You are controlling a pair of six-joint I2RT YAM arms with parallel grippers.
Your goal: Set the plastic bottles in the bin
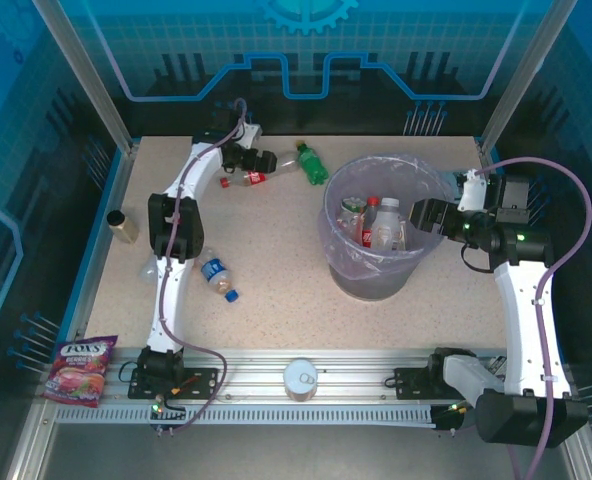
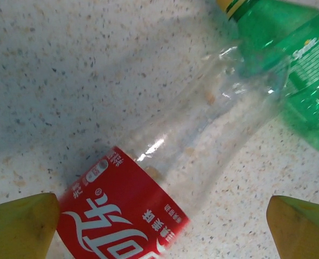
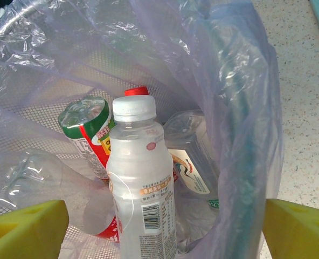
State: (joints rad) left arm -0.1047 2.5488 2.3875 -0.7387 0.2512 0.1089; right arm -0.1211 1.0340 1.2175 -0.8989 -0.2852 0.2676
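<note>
Next, I push the bin [image 1: 369, 272] closer by its rim [image 3: 241, 127] with my right gripper first, because the bin is far away from the clear bottle at my left gripper.
A clear bottle with a red label [image 2: 122, 213] [image 1: 251, 179] lies on the table between the wide-apart yellow fingers of my left gripper [image 2: 162, 224] [image 1: 266, 162], which is open. A green bottle [image 2: 294, 70] [image 1: 313, 163] lies just beyond it, touching its base end. A blue-capped bottle [image 1: 218, 277] lies beside the left arm. My right gripper [image 3: 162, 229] [image 1: 423, 215] is open over the right rim of the bin [image 1: 348, 270] [image 3: 245, 118]. Below it a white-capped bottle [image 3: 140, 189] [image 1: 387, 222] stands upright among several bottles in the bag, free of both fingers.
An amber jar [image 1: 122, 226] stands at the table's left edge. A silver tin can [image 1: 300, 379] sits on the front rail between the arm bases, and a candy bag [image 1: 79, 368] lies at the front left. Frame posts stand at the back corners.
</note>
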